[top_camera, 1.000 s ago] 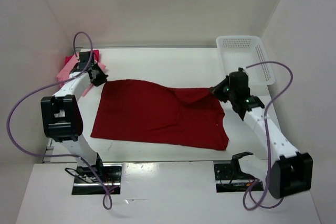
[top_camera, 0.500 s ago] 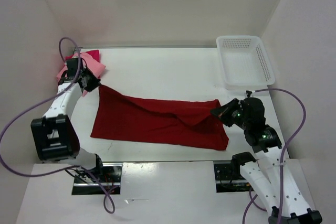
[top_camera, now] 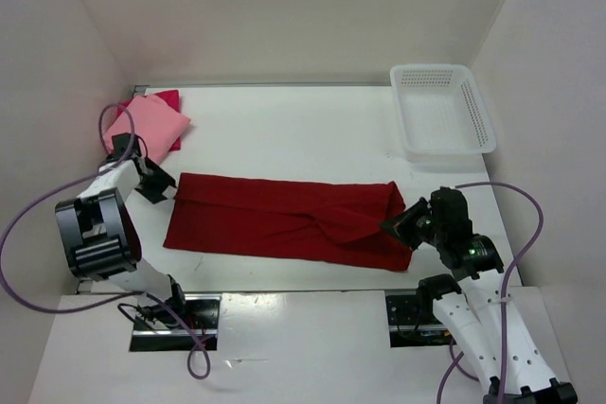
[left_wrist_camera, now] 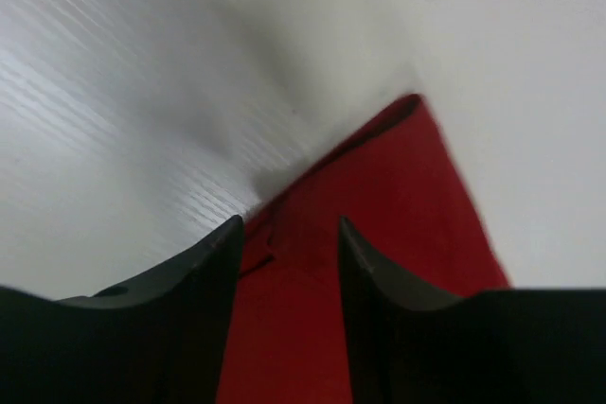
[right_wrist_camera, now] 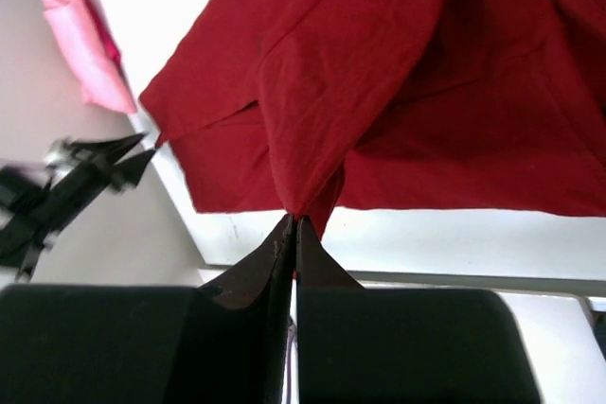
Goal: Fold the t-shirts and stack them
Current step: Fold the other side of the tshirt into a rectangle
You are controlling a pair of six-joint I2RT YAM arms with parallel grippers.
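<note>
I should lay the dark red cloth flat toward the cloth's middle (top_camera: 322,232) with my right gripper before I fold further, because it slants in a raised fold (top_camera: 352,224) toward that gripper.
The dark red t-shirt (top_camera: 284,217) lies folded into a long band across the middle of the table. My left gripper (top_camera: 156,188) sits at its far left corner. In the left wrist view its jaws (left_wrist_camera: 289,229) stand open, with the red cloth (left_wrist_camera: 398,196) lying under the gap. My right gripper (top_camera: 394,224) is at the band's right end. It is shut (right_wrist_camera: 295,219) on a pinch of the dark red cloth (right_wrist_camera: 379,73). A folded light pink t-shirt (top_camera: 147,125) rests on the magenta t-shirt (top_camera: 167,98) at the far left corner.
A white perforated basket (top_camera: 441,120) stands at the far right corner against the side wall. The enclosure's walls close in on the left, back and right. Both purple cables loop beside the arms. The table's near edge runs just below the red band.
Both arms drew the shirt's far edge toward the near side, folding a strip of it over, short of the near edge. The left gripper has opened and let go of its corner. The right gripper still holds.
</note>
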